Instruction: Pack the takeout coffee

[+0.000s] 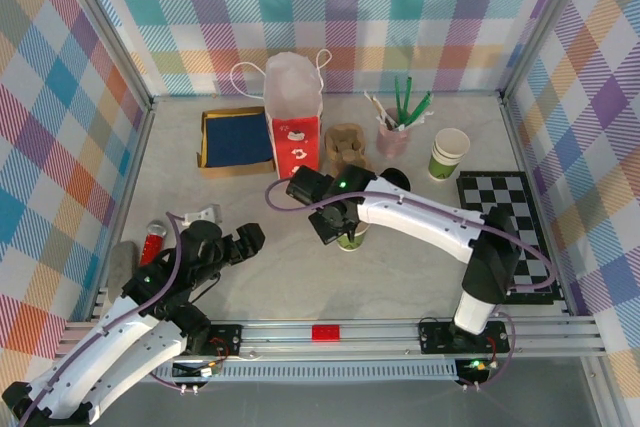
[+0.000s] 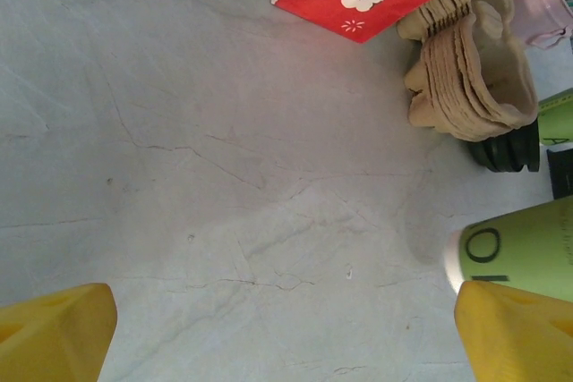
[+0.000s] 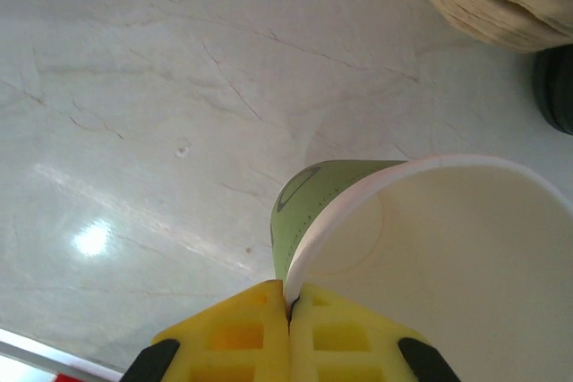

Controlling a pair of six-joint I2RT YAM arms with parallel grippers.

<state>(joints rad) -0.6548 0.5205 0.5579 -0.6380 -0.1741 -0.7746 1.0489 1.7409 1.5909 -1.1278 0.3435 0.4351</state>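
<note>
My right gripper should keep lowering the takeout coffee cup (image 1: 352, 239), which is upright over clear table (image 1: 346, 252) and away from the cup carriers, until the cup's bottom rests flat, then let go.
The takeout coffee cup (image 1: 351, 238) is olive-green with a white rim. It stands at mid-table with its top open and no lid on it. My right gripper (image 1: 334, 226) is shut on its rim. In the right wrist view the yellow pads (image 3: 260, 328) pinch the rim, one inside and one outside the cup wall (image 3: 327, 199). My left gripper (image 1: 243, 242) hovers low to the cup's left. It stands open over bare table (image 2: 286, 328), and the cup (image 2: 528, 248) lies just past its right finger. The red bag (image 1: 295, 137) stands upright behind, its mouth open.
Stacked cardboard cup carriers (image 1: 347, 144) sit right of the bag, with black lids (image 2: 510, 149) beside them. A pink holder of stirrers (image 1: 392, 135) and a stack of green cups (image 1: 448, 154) stand at the back right. A checkered mat (image 1: 505, 217) lies right, a blue cloth (image 1: 238, 139) back left.
</note>
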